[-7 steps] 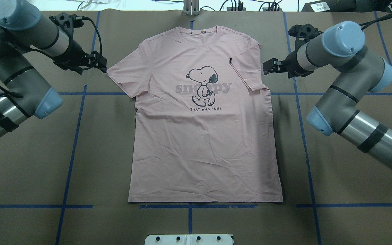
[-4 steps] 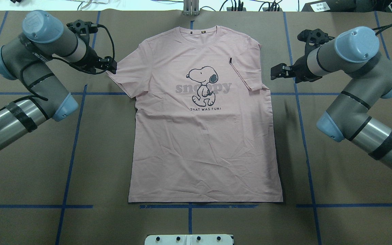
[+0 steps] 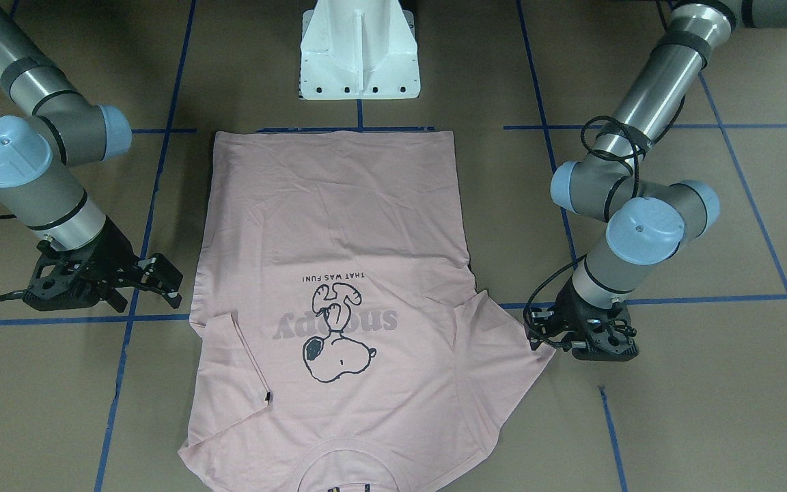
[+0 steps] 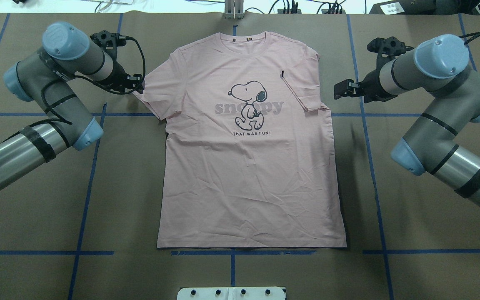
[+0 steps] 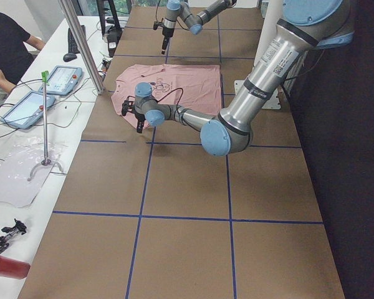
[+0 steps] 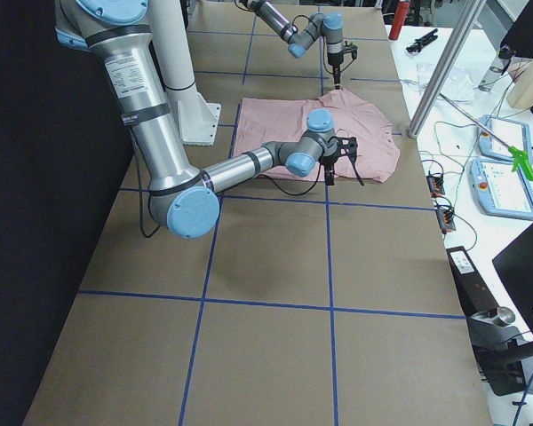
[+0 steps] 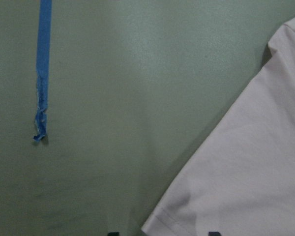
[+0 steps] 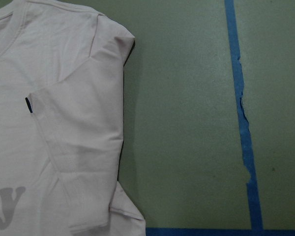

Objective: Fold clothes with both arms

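Note:
I expect the folded sleeve (image 3: 223, 377) to stay tucked in when I fold the bottom hem over toward the collar, because the sleeve lies flat over the body (image 3: 252, 357).
The clothes, one light pink T-shirt (image 4: 248, 175), lie flat and face up on the brown table, collar at the far side, with a dark cartoon dog and grey lettering on the chest. The sleeve on the robot's right is folded in over the body, its small black tag (image 4: 282, 74) showing. The other sleeve lies spread out. My left gripper (image 4: 139, 86) is open, low at that sleeve's tip. In the left wrist view the sleeve corner (image 7: 187, 216) lies between the two fingertips. My right gripper (image 4: 339, 89) is open and holds nothing, a short way off the shirt's folded side.
Blue tape lines (image 4: 94, 158) grid the brown paper table. The white pedestal base (image 3: 359, 48) stands just behind the shirt's hem. A side bench carries control tablets (image 5: 62, 78) and a metal pole (image 5: 81, 43), with a person (image 5: 6, 43) beside it.
My left gripper has moved in to the tip of the spread sleeve. My right gripper has drawn back a little, away from the shirt's edge. The shirt has not moved.

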